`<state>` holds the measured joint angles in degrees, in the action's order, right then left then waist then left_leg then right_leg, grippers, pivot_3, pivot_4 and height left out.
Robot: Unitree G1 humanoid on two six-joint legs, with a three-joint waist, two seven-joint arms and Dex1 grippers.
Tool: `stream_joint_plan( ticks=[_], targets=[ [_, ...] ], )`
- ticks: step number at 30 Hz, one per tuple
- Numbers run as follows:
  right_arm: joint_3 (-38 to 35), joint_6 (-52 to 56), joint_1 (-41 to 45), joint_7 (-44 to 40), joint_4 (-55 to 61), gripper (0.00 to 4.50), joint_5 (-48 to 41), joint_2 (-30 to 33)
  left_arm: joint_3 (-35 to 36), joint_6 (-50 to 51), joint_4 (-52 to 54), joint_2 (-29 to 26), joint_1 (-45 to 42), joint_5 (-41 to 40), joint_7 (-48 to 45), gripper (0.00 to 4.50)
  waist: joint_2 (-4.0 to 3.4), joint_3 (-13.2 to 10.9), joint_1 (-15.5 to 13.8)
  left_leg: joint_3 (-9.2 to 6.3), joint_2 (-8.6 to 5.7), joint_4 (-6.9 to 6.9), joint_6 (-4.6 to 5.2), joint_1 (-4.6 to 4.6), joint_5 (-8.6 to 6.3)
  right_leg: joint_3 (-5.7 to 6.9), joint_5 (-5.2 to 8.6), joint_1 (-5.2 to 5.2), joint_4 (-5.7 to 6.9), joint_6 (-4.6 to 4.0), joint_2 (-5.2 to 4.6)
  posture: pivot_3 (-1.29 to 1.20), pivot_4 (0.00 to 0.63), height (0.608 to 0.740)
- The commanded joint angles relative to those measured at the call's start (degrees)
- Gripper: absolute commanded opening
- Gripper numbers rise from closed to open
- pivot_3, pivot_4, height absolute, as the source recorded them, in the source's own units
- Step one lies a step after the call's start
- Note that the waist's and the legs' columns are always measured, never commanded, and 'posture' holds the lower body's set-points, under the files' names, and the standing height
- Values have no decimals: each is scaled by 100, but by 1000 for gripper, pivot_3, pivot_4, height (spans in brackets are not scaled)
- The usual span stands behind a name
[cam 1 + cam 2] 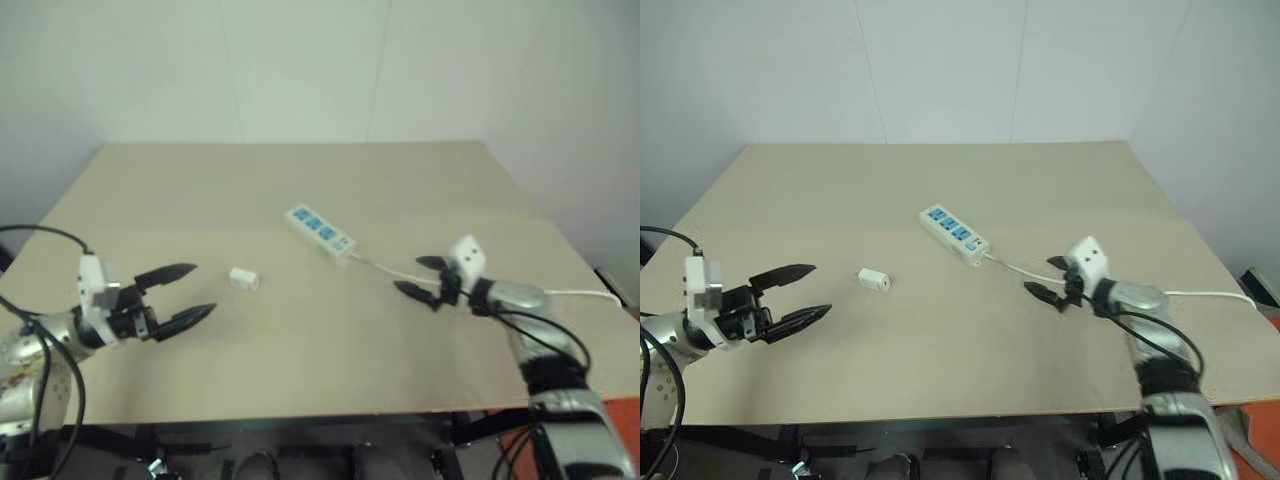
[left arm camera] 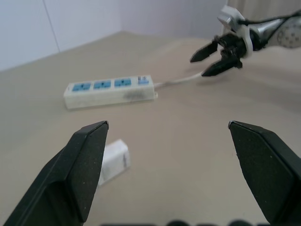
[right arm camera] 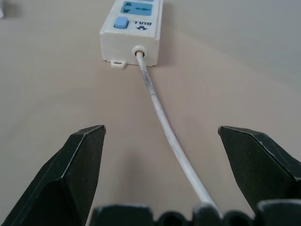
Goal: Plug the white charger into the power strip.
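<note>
I expect the cord of the power strip [image 1: 320, 231] to stay attached and trail along when I turn the power strip, because the cord goes into it through a round collar [image 3: 139, 50].
The small white charger [image 1: 244, 279] lies on its side on the tan table [image 1: 300, 180], left of centre. The white power strip [image 1: 320, 233] with blue sockets lies at the middle, its cord [image 3: 162, 117] trailing off to the right. My left gripper [image 1: 190, 290] hovers open a short way left of the charger, which sits beside one black finger [image 2: 82, 165] in the left wrist view. My right gripper [image 1: 418, 277] is open over the cord, right of the strip's cord end [image 3: 134, 52], holding nothing.
The table's front edge [image 1: 300, 415] runs close below both arms. A white wall stands behind the table. The cord runs off the right edge [image 1: 600, 295]. Black cables hang by my left arm [image 1: 45, 360].
</note>
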<state>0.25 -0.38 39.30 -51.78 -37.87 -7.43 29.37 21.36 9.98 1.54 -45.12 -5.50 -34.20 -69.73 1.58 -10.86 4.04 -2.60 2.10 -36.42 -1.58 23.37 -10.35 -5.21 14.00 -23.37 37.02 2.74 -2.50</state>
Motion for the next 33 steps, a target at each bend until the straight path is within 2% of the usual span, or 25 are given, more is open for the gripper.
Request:
stream_joint_plan(
  ticks=[1, 4, 7, 18, 21, 25, 29, 33],
  targets=[
    [76, -576, 566, 140, -898, 4500, 241, -186, 130, -120, 342, -180, 269, 83, -74, 4469, 0, 0, -4, 1, -2, 6, 0, -1, 0, -1, -3, 0, -1, -6, -2, 0, 150, 740],
    [240, -823, 990, 188, -1678, 4500, 500, -398, 194, -84, 508, -156, 487, 5, -63, 4469, -1, -1, -6, 3, 1, 13, 0, -2, 0, 0, -15, -2, -3, -31, -2, 0, 150, 740],
    [356, -993, 1228, 46, -2124, 3904, 665, -498, 194, -86, 556, -144, 547, 35, 9, 4500, -2, -1, -6, 2, 1, 14, 0, -6, 0, 1, -15, -2, 0, -32, -1, 0, 150, 740],
    [282, -1249, 1487, 103, -2501, 10, 743, -591, 142, -128, 449, -151, 449, 58, 54, 4500, -2, -2, 22, 3, 5, 14, 0, -13, 0, -2, -14, -2, 5, -30, 5, 0, 150, 740],
    [226, -1263, 1185, 53, -1993, 10, 633, -530, 31, -126, 347, -129, 336, 84, 16, 4500, -2, -2, 22, 4, 5, 15, 0, -12, 0, -4, -14, -2, 4, -31, 5, 0, 150, 740],
    [111, -866, 366, -250, -628, 10, 305, -335, -90, -155, 175, -121, 178, 129, -100, 4500, -3, -2, 0, 4, 4, 19, 0, -11, 0, -3, -12, -3, 3, -27, 5, 0, 150, 740],
    [-94, -101, -1273, -795, 1742, 10, -275, 306, -183, -174, 0, -115, -46, 164, -165, 4500, -3, -2, -100, 2, 3, 19, 0, -3, 0, 0, -7, -3, 1, -22, 2, 0, 150, 740],
    [-243, 502, -2103, -774, 2881, 10, -574, 664, -346, -259, -230, -85, -272, 238, -268, 4500, -3, -2, -130, 9, 2, 18, 0, -6, 0, -3, 9, -3, -1, 2, -1, 0, 150, 740]
  ],
)
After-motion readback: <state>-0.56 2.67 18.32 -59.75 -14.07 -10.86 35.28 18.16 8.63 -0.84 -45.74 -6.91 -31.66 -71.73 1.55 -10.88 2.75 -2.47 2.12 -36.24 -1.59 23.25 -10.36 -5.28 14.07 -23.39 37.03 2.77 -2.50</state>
